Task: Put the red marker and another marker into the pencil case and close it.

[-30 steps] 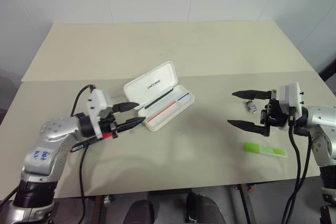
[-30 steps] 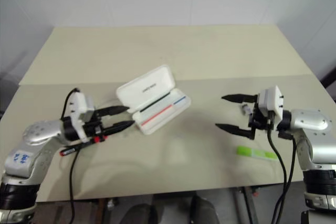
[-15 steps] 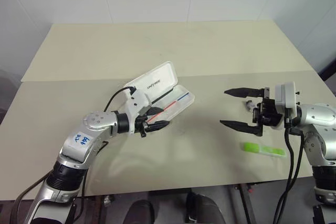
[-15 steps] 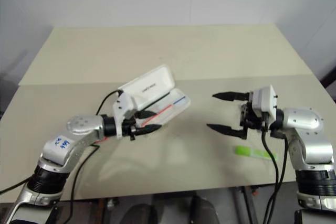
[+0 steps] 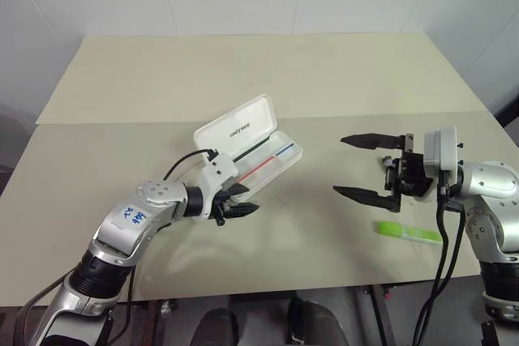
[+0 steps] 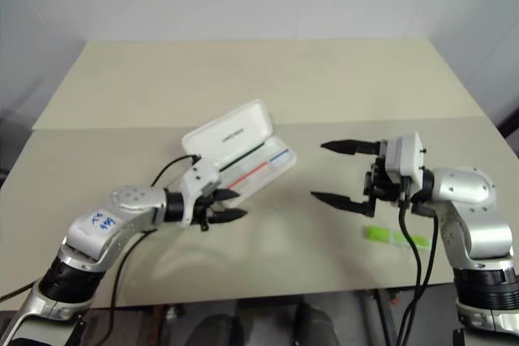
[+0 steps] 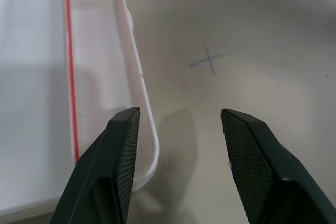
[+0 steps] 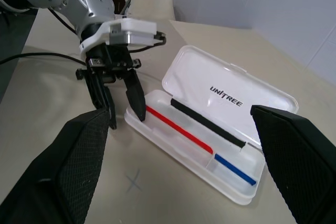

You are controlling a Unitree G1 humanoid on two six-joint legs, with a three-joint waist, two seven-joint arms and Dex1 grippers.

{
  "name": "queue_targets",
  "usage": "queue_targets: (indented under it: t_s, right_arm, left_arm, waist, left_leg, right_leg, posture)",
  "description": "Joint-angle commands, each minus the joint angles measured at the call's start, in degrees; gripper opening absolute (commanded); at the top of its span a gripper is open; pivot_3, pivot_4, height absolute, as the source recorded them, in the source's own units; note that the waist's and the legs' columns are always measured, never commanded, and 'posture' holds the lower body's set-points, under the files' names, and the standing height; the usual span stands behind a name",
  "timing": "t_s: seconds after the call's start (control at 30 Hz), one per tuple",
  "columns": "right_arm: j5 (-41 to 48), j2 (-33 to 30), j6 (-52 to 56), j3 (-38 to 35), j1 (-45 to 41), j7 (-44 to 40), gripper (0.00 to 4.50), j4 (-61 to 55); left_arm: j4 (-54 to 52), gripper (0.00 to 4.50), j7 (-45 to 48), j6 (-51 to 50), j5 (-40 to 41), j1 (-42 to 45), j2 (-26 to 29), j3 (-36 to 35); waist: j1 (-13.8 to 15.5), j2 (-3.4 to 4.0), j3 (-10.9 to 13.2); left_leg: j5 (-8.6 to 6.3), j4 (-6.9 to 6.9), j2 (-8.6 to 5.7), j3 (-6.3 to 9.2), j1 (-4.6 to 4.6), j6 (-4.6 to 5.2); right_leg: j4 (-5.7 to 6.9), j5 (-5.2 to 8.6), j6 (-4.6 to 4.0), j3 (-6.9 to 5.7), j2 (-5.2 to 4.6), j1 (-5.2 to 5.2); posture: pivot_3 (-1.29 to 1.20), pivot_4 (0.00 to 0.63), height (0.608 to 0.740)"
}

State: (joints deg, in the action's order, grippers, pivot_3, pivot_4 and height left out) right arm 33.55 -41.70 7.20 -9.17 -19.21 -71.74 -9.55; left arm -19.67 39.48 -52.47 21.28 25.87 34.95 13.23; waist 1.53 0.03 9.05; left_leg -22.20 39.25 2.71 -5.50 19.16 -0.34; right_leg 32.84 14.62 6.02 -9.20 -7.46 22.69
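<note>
My gripper will turn the white tray [image 5: 253,147], and the pencil case's lid [image 5: 240,127] will stay open and come along with it, because the lid leans well back from the tray.
The pencil case [image 5: 237,128] lies open at mid-table, its lid propped up behind the white tray [image 8: 173,145]. My left gripper [image 5: 250,198] is tilted down at the tray's near end, astride its rim [image 7: 148,124]. Its fingertips [image 7: 123,145] stand apart with the rim of the tray's near corner between them. The red marker is hidden; one second ago it lay on the table behind these fingers, which keep the same spread. The lime-green marker [image 5: 409,232] lies on the table near the front right. Above and left of it hovers my right gripper [image 5: 338,165], wide open and empty, pointing towards the case.
A pencilled cross [image 7: 209,61] marks the table just right of the case. The table's front edge [image 5: 324,288] runs close below both arms. A cable [image 5: 174,169] loops over the left wrist.
My left arm has swung right and down, from the table's left side to the case's near end. My right gripper has drifted slightly left, still open.
</note>
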Motion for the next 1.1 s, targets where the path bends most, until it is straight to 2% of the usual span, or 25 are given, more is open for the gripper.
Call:
queue_targets:
  t_s: [0.03,0.17,0.23,0.47,0.8,0.97,1.1]
  right_arm:
    - [1.67,-0.09,0.51,-0.8,-0.16,0.53,4.5,-2.92]
    - [2.05,-0.78,1.22,-1.28,-0.14,0.4,4.5,-3.9]
    - [2.23,-1.31,1.49,-1.8,-0.23,0.37,4.5,-4.14]
    - [2.58,-2.21,2.04,-2.55,-1.12,0.91,4.5,-4.89]
    - [2.9,-2.75,2.61,-2.42,-2.26,1.31,4.5,-5.19]
    - [2.81,-2.72,2.64,-2.19,-2.86,1.19,4.5,-4.45]
    - [2.87,-2.59,3.04,-1.68,-3.33,0.92,4.5,-3.89]
  left_arm:
    - [-0.19,2.59,0.77,-1.66,-1.29,1.48,1.45,2.13]
    - [1.02,2.59,0.86,-2.88,-2.44,2.59,2.35,3.54]
    - [1.5,2.21,1.54,-3.49,-3.02,3.16,3.22,4.63]
    - [2.55,0.02,3.72,-3.1,-4.5,3.68,4.87,7.69]
    - [2.84,0.02,6.07,-1.93,-5.08,4.25,3.44,9.43]
    - [2.3,0.02,10.77,-0.76,-2.89,5.88,2.45,9.07]
    - [2.56,0.02,16.75,1.92,-3.83,8.19,4.57,11.0]
  waist:
    - [-0.04,0.0,0.0]
    - [-0.12,0.0,0.0]
    - [-0.12,-0.01,-0.01]
    - [-0.11,0.0,-0.03]
    - [0.05,-0.11,-0.11]
    - [0.22,-0.11,-0.11]
    - [0.56,-0.11,-0.1]
  left_leg:
    - [0.0,0.0,0.0,0.0,0.0,0.0]
    - [0.0,0.0,0.01,0.0,-0.02,0.0]
    - [0.0,0.0,0.01,-0.02,-0.02,0.0]
    - [0.0,0.0,0.0,-0.03,-0.04,0.0]
    - [0.0,0.04,0.0,-0.01,-0.06,0.0]
    - [0.0,0.08,-0.01,0.0,-0.03,0.0]
    - [0.0,0.07,-0.03,0.03,0.02,0.0]
  right_leg:
    - [0.0,0.0,0.0,0.0,0.0,0.0]
    - [0.01,0.0,0.0,0.0,0.02,0.0]
    - [0.0,0.0,0.0,0.02,0.02,0.0]
    - [0.02,0.0,0.0,0.02,0.02,0.0]
    - [0.03,0.0,0.0,0.04,0.01,-0.05]
    - [0.04,0.0,0.0,0.03,-0.01,-0.06]
    - [0.03,0.0,0.0,-0.01,-0.01,-0.04]
  posture:
    - [0.0,0.15,0.74]
    - [0.0,0.15,0.74]
    - [0.0,0.15,0.74]
    - [0.0,0.15,0.74]
    - [0.0,0.15,0.74]
    - [0.0,0.15,0.74]
    - [0.0,0.15,0.74]
